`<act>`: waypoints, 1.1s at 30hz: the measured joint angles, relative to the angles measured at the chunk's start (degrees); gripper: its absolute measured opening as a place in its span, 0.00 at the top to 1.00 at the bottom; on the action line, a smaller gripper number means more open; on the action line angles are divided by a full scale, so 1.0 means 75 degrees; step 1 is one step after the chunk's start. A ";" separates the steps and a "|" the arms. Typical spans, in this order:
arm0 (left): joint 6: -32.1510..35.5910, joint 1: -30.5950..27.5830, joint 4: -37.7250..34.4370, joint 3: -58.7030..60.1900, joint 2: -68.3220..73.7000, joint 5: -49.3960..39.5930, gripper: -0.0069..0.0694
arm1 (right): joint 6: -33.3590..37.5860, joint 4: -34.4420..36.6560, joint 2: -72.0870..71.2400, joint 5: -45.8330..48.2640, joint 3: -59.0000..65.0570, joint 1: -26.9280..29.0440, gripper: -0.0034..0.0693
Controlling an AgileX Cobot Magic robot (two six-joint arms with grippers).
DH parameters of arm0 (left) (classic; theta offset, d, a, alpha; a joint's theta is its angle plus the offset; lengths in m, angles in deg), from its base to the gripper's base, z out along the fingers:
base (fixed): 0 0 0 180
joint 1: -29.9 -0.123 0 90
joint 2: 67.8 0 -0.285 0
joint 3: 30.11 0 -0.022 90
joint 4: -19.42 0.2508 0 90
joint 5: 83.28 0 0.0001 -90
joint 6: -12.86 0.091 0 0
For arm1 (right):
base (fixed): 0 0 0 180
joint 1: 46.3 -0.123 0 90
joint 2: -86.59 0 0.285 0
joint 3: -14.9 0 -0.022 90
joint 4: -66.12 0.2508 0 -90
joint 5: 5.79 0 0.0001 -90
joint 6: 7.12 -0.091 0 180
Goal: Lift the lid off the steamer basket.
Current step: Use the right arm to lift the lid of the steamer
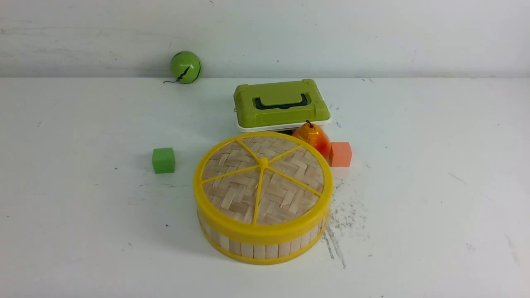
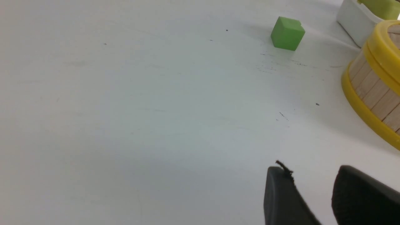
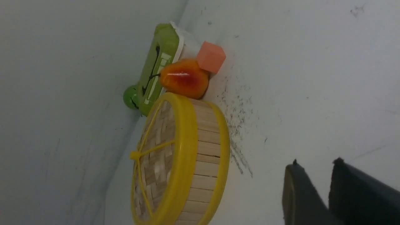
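My gripper will lift the lid's knob, and the lid will then come straight off and leave the basket in place, because the lid's yellow rim (image 1: pixel 259 233) overhangs the basket's slatted side.
The lid (image 1: pixel 265 182), woven bamboo with a yellow rim, spokes and centre knob, sits closed on the steamer basket (image 1: pixel 256 248) in the middle of the white table. Neither gripper shows in the front view. In the left wrist view my left gripper (image 2: pixel 312 175) is open and empty above bare table, well short of the basket wall (image 2: pixel 372 90). In the right wrist view my right gripper (image 3: pixel 315 168) is open with a narrow gap and empty, off to the side of the basket (image 3: pixel 206 156) and lid (image 3: pixel 156 156).
An orange-red toy fruit (image 1: pixel 313 137) touches the basket's far right side, with an orange cube (image 1: pixel 340 154) beside it. A green box (image 1: pixel 281 103) lies behind. A green cube (image 1: pixel 163 160) stands to the left. A green ball (image 1: pixel 186 67) rests by the back wall.
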 joint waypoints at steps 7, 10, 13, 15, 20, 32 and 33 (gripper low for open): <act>0.0000 0.0000 0.0000 0.0000 0.0000 0.0000 0.60 | 0.0679 -0.0492 0.0000 -0.0349 -0.0053 -0.0104 0.72; 0.0000 0.0000 0.0000 0.0000 0.0000 0.0000 0.60 | 0.1569 -0.0477 0.0000 -0.0331 -0.0551 -0.0303 0.72; 0.0000 0.0000 0.0000 0.0000 0.0000 0.0000 0.60 | 0.2891 -0.0466 0.0325 -0.0279 -0.1530 -0.0595 0.74; 0.0000 0.0000 0.0000 0.0000 0.0000 0.0011 0.60 | 0.3776 -0.0584 0.1022 0.0030 -0.2332 -0.0785 0.78; 0.0000 0.0000 0.0000 0.0000 0.0000 0.0079 0.60 | 0.6037 -0.1056 0.3493 0.1782 -0.4955 -0.0967 0.94; 0.0000 0.0000 0.0000 0.0000 0.0000 0.0084 0.60 | 0.8297 -0.1273 0.8898 0.5993 -0.9813 -0.1087 0.97; 0.0000 0.0000 0.0000 0.0000 0.0000 0.0084 0.60 | 0.8297 -0.1287 0.9061 0.6120 -0.9947 -0.1153 0.97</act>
